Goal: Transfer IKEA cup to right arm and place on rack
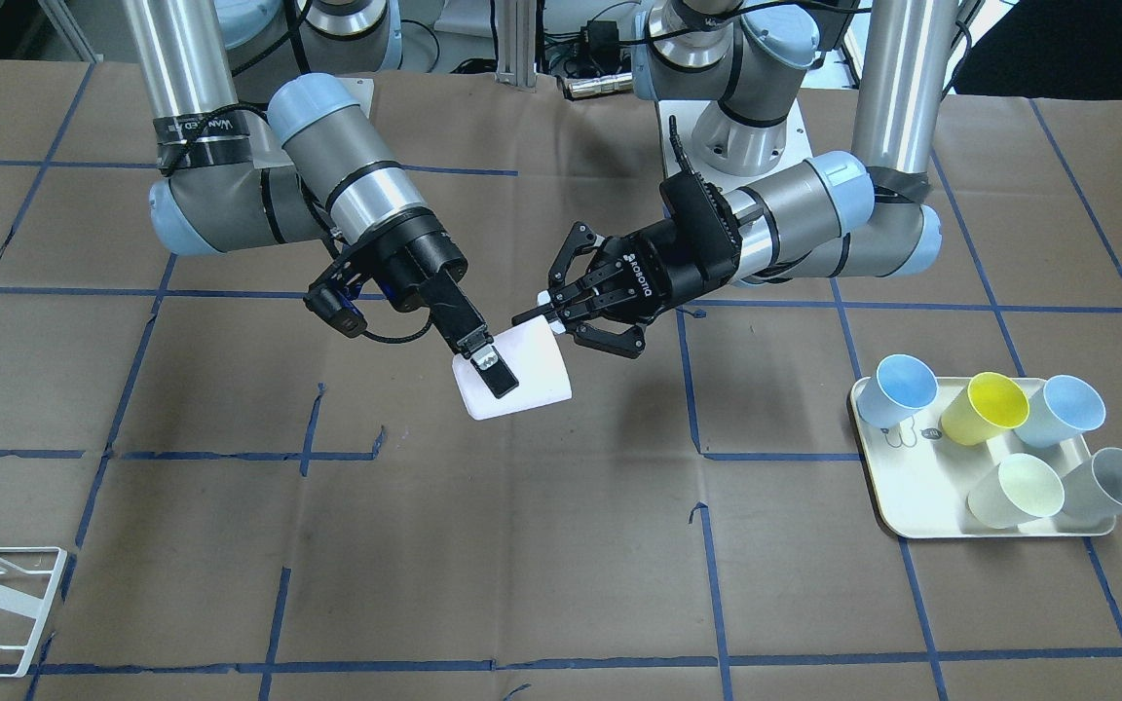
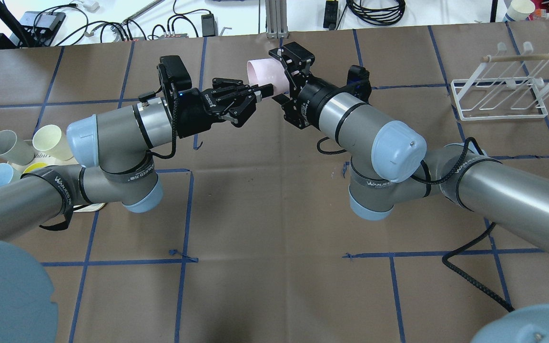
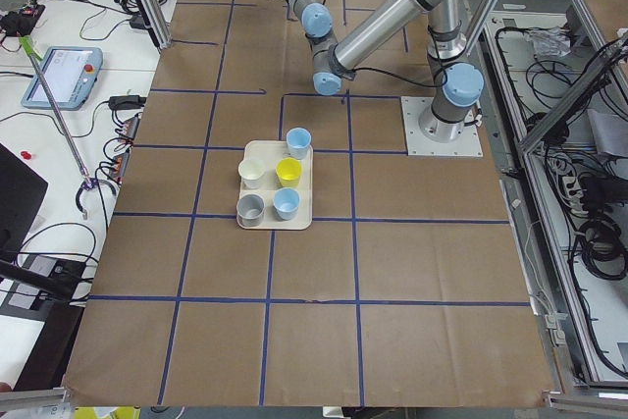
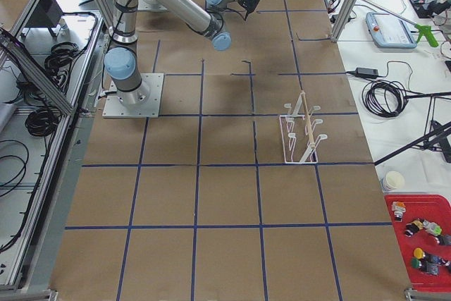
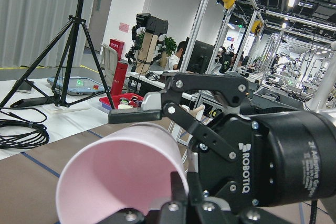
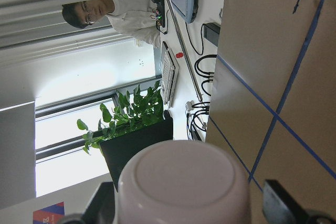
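Next, I open my left gripper off the pinched rim (image 1: 556, 337) and back clear before the cup goes to the rack, as my right gripper is around the cup's body (image 1: 536, 376).
The pale pink IKEA cup (image 1: 534, 378) hangs in the air between both arms over the middle of the table. It also shows in the overhead view (image 2: 262, 76). My left gripper (image 1: 539, 313) is pinched shut on the cup's rim; the left wrist view shows the open mouth of the cup (image 5: 121, 171) with one finger (image 5: 136, 115) on top of the rim. My right gripper (image 2: 281, 76) straddles the cup's body near its base. In the right wrist view the cup (image 6: 184, 182) sits between its jaws with a small gap on one side. The white wire rack (image 2: 498, 100) stands at the far right.
A cream tray (image 1: 897, 492) with several cups standing upright in it sits on the left arm's side. A wooden rod (image 2: 527, 57) lies across the rack's top. A black cable (image 2: 470, 267) trails on the table under the right arm.
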Available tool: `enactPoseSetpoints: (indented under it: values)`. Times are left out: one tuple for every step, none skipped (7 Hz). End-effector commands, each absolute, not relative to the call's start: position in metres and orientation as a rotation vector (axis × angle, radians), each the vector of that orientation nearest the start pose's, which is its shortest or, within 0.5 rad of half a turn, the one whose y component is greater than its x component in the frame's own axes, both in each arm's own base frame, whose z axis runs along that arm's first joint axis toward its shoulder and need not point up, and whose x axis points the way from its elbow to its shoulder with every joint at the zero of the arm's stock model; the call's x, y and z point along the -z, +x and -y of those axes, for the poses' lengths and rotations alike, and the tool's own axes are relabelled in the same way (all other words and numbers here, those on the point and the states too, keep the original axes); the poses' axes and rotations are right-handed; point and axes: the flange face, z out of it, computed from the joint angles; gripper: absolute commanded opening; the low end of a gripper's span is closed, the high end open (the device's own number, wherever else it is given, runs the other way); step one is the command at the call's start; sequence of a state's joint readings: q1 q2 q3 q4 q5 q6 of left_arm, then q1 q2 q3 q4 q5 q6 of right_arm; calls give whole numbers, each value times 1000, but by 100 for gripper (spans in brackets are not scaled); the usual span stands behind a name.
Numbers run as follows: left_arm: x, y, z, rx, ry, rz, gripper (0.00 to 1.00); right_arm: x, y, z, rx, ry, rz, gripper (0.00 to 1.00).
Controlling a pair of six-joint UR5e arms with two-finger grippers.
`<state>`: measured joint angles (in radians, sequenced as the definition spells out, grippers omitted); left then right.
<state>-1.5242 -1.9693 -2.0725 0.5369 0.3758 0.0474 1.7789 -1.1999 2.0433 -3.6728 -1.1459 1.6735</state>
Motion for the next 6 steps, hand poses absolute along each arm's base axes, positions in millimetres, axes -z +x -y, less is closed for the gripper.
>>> enactPoseSetpoints:
  values:
    - [-328, -204, 488, -1218, -794, 1689, 2, -335, 281, 484, 471, 1025, -1571, 92]
    - [-328, -204, 488, -1219, -795, 1688, 2, -336, 282, 484, 465, 1029, -1566, 87]
    - [-328, -204, 488, -1220, -795, 1688, 2, -337, 281, 485, 467, 1029, -1563, 86]
    - [-328, -204, 488, -1218, -794, 1689, 14, -338, 281, 486, 469, 1027, -1561, 84]
    - [-333, -203, 490, -1224, -789, 1688, 55, -339, 281, 486, 470, 1025, -1560, 79]
    - [-333, -204, 490, -1213, -776, 1690, 59, -339, 281, 486, 468, 1024, -1561, 74]
